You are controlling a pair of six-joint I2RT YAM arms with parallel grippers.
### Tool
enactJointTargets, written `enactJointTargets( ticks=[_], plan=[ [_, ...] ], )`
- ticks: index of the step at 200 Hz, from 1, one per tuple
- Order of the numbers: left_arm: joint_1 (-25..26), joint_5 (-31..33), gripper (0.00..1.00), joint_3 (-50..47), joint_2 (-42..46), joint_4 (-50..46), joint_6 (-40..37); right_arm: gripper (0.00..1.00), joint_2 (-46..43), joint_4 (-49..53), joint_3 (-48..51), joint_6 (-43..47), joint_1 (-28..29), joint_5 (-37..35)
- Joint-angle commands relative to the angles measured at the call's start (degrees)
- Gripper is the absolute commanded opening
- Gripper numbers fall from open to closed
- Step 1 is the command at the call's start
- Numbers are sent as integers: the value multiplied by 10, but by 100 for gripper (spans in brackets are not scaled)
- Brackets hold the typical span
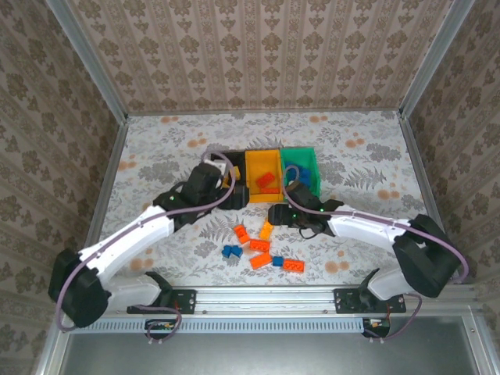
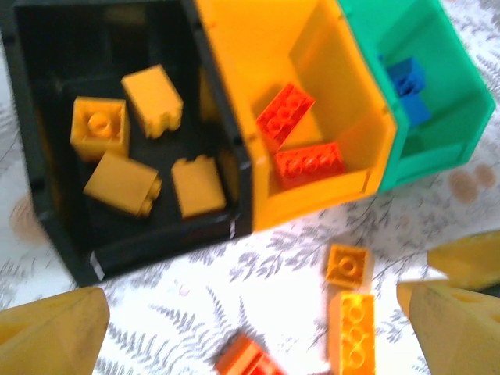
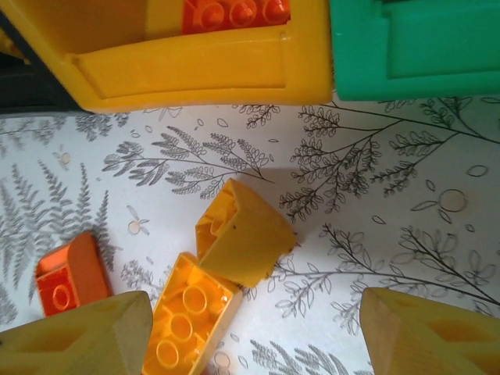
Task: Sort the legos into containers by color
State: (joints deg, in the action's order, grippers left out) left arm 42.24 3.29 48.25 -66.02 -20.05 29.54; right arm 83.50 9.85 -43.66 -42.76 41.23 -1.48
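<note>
The robot's left gripper is crowding the black bin's front (image 2: 168,248), so it should move back first, and the right gripper should bring the yellow brick lying (image 3: 246,238) on its side.
The three joined bins stand mid-table: black (image 1: 221,160), yellow-orange (image 1: 251,166), green (image 1: 311,160). In the left wrist view the black bin (image 2: 47,203) holds several yellow bricks (image 2: 123,182), the yellow-orange bin (image 2: 226,94) two orange-red bricks (image 2: 308,164), and the green bin (image 2: 437,148) blue bricks (image 2: 408,78). My left gripper (image 2: 254,328) hovers open over the black bin's front edge. My right gripper (image 3: 254,340) is open low over the table. A yellow brick (image 3: 246,230) lies on its side just ahead of it, touching an upturned yellow brick (image 3: 187,316).
Loose orange-red (image 1: 260,262) and blue bricks (image 1: 230,251) lie between the bins and the arm bases. An orange-red brick (image 3: 70,277) sits beside my right gripper's left finger. Both grippers (image 1: 238,194) (image 1: 280,212) are close together near the bins' front wall.
</note>
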Motion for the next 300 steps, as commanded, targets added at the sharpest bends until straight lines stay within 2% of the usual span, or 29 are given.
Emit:
enactJointTargets(
  ticks=[1, 45, 82, 97, 141, 168, 207, 271, 300],
  plan=[
    [6, 48, 100, -51, 67, 1, 37, 72, 43, 2, -44, -40, 15, -58],
    [5, 67, 100, -135, 166, -2, 78, 71, 119, 31, -94, -75, 28, -92],
    [-1, 72, 100, -155, 185, -15, 88, 68, 153, 60, -116, -80, 30, -108],
    [-2, 72, 100, -156, 188, -19, 89, 63, 159, 76, -117, -82, 29, -114],
    [-9, 71, 100, -161, 195, -18, 85, 53, 122, 105, -74, -89, 29, -140],
    [-12, 69, 100, -163, 195, -17, 84, 53, 103, 106, -54, -86, 24, -143],
    [-18, 64, 100, -163, 196, -20, 83, 53, 137, 110, -77, -77, 23, -114],
    [-24, 63, 100, -166, 198, -27, 85, 36, 84, 106, -54, -60, 23, -93],
    [-26, 62, 100, -166, 197, -26, 81, 33, 32, 111, -49, -37, 24, -84]
  ],
)
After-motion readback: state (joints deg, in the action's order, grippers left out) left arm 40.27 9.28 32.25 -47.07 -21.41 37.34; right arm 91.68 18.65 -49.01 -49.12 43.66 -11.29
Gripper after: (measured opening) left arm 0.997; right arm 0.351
